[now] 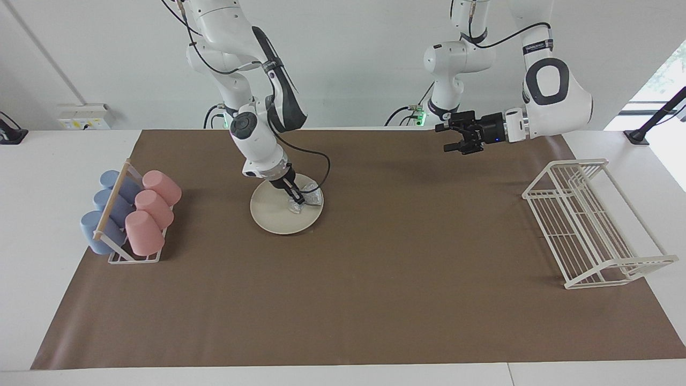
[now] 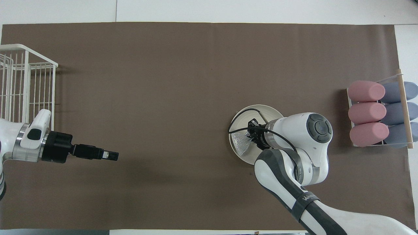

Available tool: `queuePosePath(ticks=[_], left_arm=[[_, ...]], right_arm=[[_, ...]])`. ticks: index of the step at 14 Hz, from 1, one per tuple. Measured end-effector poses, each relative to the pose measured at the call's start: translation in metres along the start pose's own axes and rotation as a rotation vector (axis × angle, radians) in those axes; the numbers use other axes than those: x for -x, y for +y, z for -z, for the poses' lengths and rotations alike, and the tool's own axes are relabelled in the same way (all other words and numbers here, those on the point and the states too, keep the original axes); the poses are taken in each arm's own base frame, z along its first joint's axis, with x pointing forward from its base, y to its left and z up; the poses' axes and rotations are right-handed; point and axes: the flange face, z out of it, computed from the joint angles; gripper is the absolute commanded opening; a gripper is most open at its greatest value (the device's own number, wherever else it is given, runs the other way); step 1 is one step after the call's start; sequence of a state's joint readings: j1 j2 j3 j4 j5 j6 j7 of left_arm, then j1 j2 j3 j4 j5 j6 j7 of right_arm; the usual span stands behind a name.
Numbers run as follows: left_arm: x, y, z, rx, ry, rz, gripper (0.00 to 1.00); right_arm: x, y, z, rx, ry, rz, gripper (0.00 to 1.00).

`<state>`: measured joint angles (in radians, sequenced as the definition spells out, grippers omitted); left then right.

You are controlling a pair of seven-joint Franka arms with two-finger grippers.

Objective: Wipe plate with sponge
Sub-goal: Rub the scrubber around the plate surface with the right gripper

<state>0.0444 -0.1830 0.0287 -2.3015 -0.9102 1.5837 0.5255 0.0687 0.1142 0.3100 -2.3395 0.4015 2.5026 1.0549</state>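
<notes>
My right gripper should move the sponge back across the plate's side (image 1: 268, 210) toward the cups, because the sponge is close to the plate's rim (image 1: 321, 196) facing the dish rack.
The cream-white plate (image 1: 278, 212) (image 2: 261, 110) lies flat on the brown mat, toward the right arm's end of the table. My right gripper (image 1: 298, 199) (image 2: 249, 137) is shut on the silvery sponge (image 1: 306, 200) (image 2: 241, 143) and presses it down on the plate, on the side toward the left arm. The right arm covers much of the plate in the overhead view. My left gripper (image 1: 447, 138) (image 2: 115, 156) hangs open and empty above the mat near the robots' edge, well clear of the plate.
A small rack (image 1: 120, 225) (image 2: 403, 107) with pink and blue cups lying on their sides stands at the right arm's end. At the left arm's end stands a white wire dish rack (image 1: 589, 225) (image 2: 23, 81).
</notes>
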Motion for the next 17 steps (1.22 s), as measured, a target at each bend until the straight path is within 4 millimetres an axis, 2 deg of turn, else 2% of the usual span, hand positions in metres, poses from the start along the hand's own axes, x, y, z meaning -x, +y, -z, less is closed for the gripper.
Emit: queuePosePath(ticks=[3, 5, 7, 9, 11, 13, 15, 17], left_arm=[[-0.005, -0.002, 0.010, -0.084, 0.028, 0.009, 1.00], [-0.009, -0.005, 0.014, -0.137, 0.057, 0.028, 1.00], [-0.015, -0.007, 0.012, -0.236, 0.077, 0.054, 1.00], [-0.024, 0.003, 0.003, -0.309, 0.098, 0.089, 1.00], [-0.033, 0.015, -0.013, -0.349, 0.124, 0.129, 1.00], [-0.037, 0.019, -0.021, -0.371, 0.133, 0.153, 1.00], [-0.037, 0.016, -0.019, -0.389, 0.132, 0.157, 1.00], [-0.037, 0.015, -0.018, -0.394, 0.133, 0.158, 1.00]], right_arm=[[-0.040, 0.010, 0.011, -0.020, 0.016, 0.079, 0.00], [-0.058, 0.017, 0.016, -0.027, 0.023, 0.123, 0.00], [-0.060, 0.017, 0.016, -0.028, 0.024, 0.131, 0.00], [-0.058, 0.017, 0.016, -0.028, 0.025, 0.132, 0.00], [-0.041, 0.011, 0.011, -0.024, 0.020, 0.110, 0.00], [-0.002, 0.000, 0.001, -0.021, 0.016, 0.071, 0.00], [0.033, -0.005, -0.010, -0.021, 0.015, 0.061, 0.00], [0.035, -0.005, -0.011, -0.025, 0.018, 0.063, 0.00]])
